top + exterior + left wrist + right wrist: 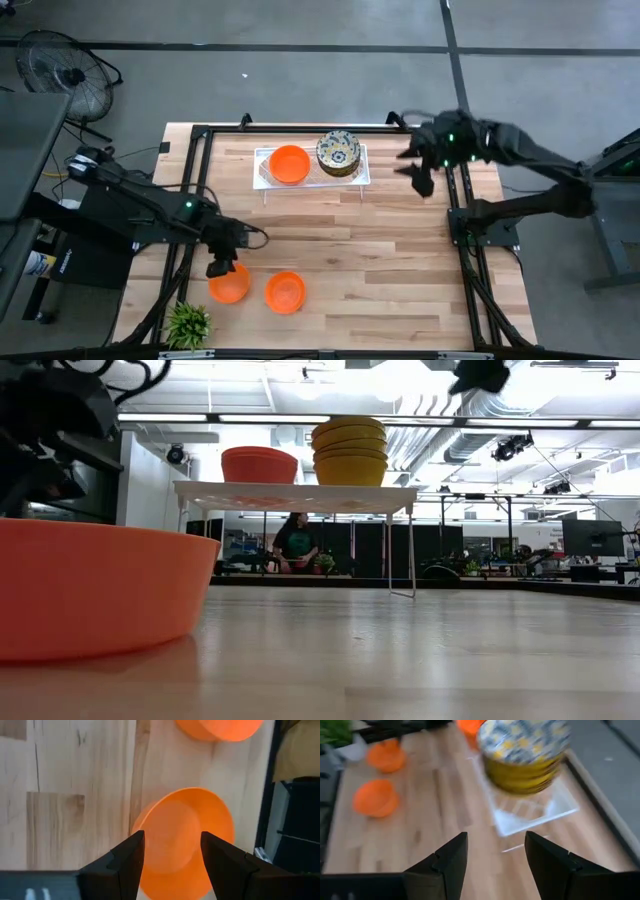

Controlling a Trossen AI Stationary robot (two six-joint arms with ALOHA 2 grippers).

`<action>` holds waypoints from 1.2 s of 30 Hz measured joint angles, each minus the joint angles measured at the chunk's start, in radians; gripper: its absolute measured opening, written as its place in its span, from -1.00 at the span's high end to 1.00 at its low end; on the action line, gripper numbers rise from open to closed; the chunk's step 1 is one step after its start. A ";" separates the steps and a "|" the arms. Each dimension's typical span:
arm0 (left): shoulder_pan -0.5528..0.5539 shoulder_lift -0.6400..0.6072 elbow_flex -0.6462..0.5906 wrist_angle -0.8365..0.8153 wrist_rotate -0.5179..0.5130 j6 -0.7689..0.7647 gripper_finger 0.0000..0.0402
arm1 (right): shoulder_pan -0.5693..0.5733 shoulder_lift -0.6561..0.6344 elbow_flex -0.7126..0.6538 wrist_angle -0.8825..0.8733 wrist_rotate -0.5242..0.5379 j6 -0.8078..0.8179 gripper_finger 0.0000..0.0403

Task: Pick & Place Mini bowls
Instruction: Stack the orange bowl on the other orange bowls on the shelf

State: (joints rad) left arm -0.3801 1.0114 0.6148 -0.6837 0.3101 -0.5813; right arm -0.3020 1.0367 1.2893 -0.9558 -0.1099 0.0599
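Next, my left gripper lowers until the orange bowl's rim [137, 824] is between its fingers before it closes, because its fingers are still above the orange bowl [172, 837].
Two plain orange mini bowls [229, 287] [285, 292] sit upright on the wooden table near its front left. My left gripper [172, 840] hangs open just above the left one [182, 835], its fingers slanting down over the bowl's rim without touching. At the far middle, a white tray [362, 175] on thin legs carries an orange bowl [290, 165] and a stack of yellow bowls with a blue-yellow pattern inside [522, 755]. My right gripper [496, 842] is open in the air, to the right of the tray [418, 170].
A small green plant [188, 323] stands at the table's front left corner, close to the orange bowls. Black frame rails [462, 215] run along the table's sides. Bare wood lies between the tray and the front bowls. A person [297, 540] sits in the room behind.
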 joint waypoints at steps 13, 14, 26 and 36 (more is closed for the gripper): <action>-0.079 0.200 0.060 -0.041 -0.042 -0.162 0.05 | 0.060 -0.426 -0.645 0.437 -0.122 0.233 0.08; -0.084 0.200 0.063 -0.039 -0.047 -0.173 0.05 | 0.061 -0.446 -0.668 0.442 -0.124 0.244 0.08; -0.085 0.200 0.209 -0.252 -0.112 -0.152 0.05 | 0.061 -0.507 -0.732 0.456 -0.294 0.195 0.08; -0.085 0.207 0.211 -0.302 -0.190 -0.044 0.05 | 0.061 -0.524 -0.757 0.540 -0.365 0.131 0.08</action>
State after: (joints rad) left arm -0.4652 1.2187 0.8261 -0.9862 0.1205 -0.6256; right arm -0.2409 0.5131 0.5319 -0.4158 -0.4746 0.1911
